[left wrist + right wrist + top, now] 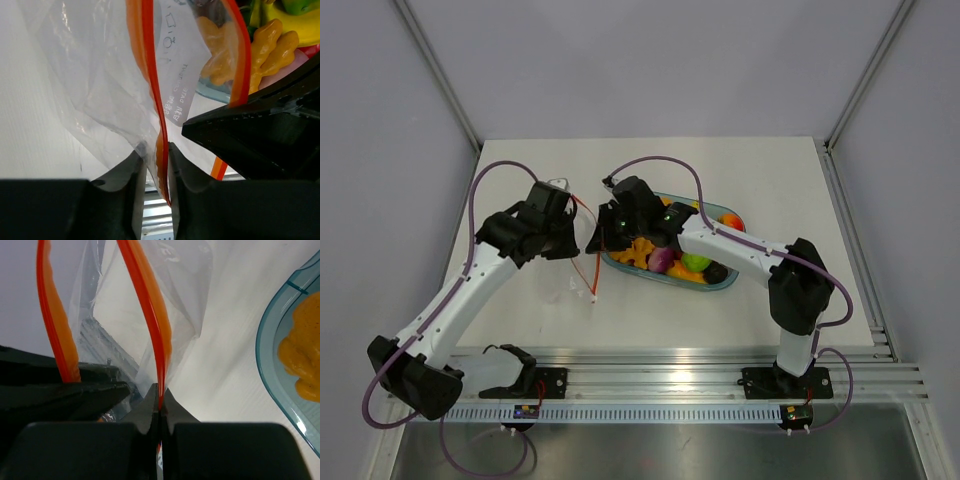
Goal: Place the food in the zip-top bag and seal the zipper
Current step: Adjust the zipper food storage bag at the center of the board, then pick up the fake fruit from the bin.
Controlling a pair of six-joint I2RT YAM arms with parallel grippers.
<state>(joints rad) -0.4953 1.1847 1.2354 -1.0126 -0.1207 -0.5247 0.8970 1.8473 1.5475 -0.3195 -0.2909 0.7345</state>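
The bag's zipper lips (159, 347) keep both my grippers busy, so my right gripper should free its lip and grab the green food (696, 262) from the tray beside it.
The clear zip-top bag (585, 285) hangs between my two grippers, left of the tray, and looks empty. My right gripper (160, 400) is shut on one lip of its orange-red zipper (150, 310). My left gripper (156, 155) has the other zipper lip (150, 75) and clear film (90, 75) between its jaws. Those jaws stand a narrow gap apart, with the strip against the right finger. In the top view the left gripper (572, 238) and right gripper (602, 235) nearly touch. The food (670, 258) lies in the tray; a yellow piece (270, 45) shows beyond the bag.
The blue-tinted oval tray (720, 285) sits right of the bag, under the right arm; its rim (265, 355) is close to the right gripper. The aluminium rail (650, 360) runs along the near table edge. A white printed label (180, 75) is on the bag.
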